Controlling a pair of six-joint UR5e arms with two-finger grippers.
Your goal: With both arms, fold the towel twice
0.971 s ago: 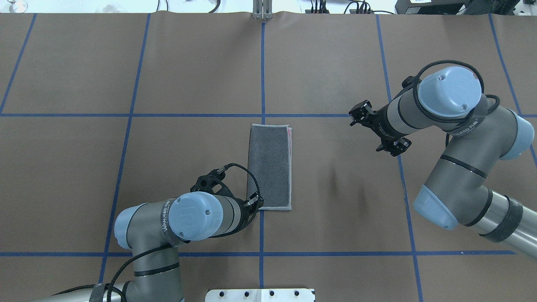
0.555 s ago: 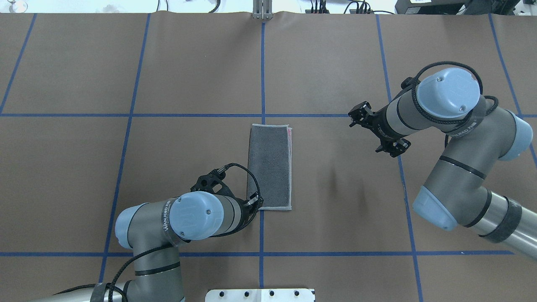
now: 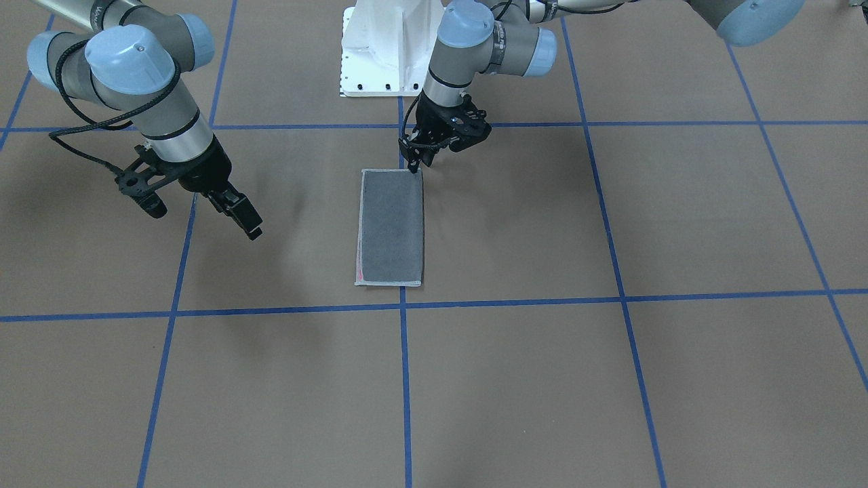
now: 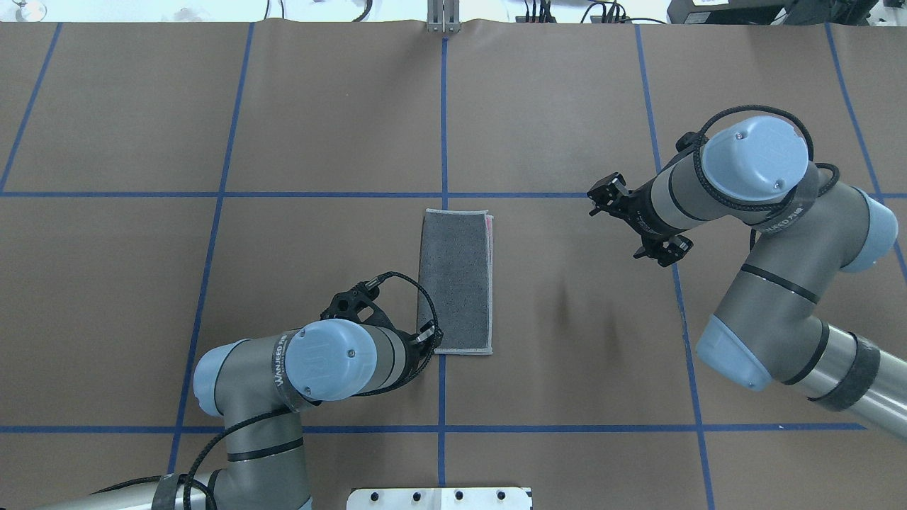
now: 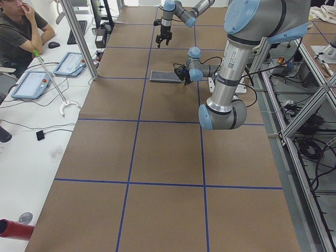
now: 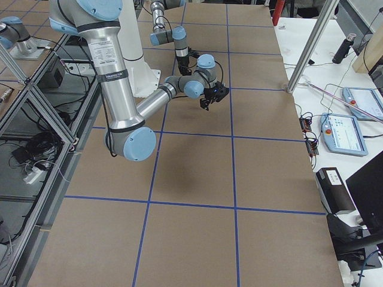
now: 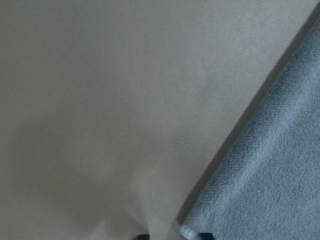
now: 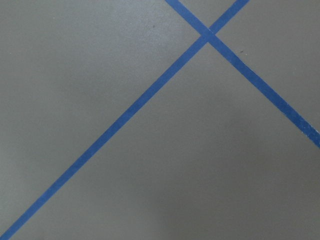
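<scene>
My left gripper will make the towel point(image 3: 391, 228) swivel crooked when I lift and fold it, because the gripper is at just one near corner point(image 3: 420, 171) and the rest of the towel lies loose.
The towel point(image 4: 455, 280) lies flat at the table's middle as a narrow rectangle, dark grey face up, with a sliver of pink along its right edge; it also shows in the front view point(image 3: 391, 227). My left gripper point(image 4: 427, 338) points down at the towel's near left corner point(image 3: 412, 163). In the left wrist view its two fingertips point(image 7: 142, 236) stand slightly apart, open, with the towel's corner point(image 7: 270, 175) between them. My right gripper point(image 3: 203, 217) hangs wide open and holds nothing above the bare table, well to the right of the towel point(image 4: 618, 228).
Blue tape lines point(image 4: 443, 106) divide the brown table cover into squares. The white pedestal base point(image 4: 439, 498) sits at the near edge. In the left side view a seated person point(image 5: 16, 26) and tablets point(image 5: 31, 84) are beyond the table's left side.
The left arm has shifted a little toward the towel's corner, its gripper staying there. The right arm has stayed where it was. The towel has not moved.
</scene>
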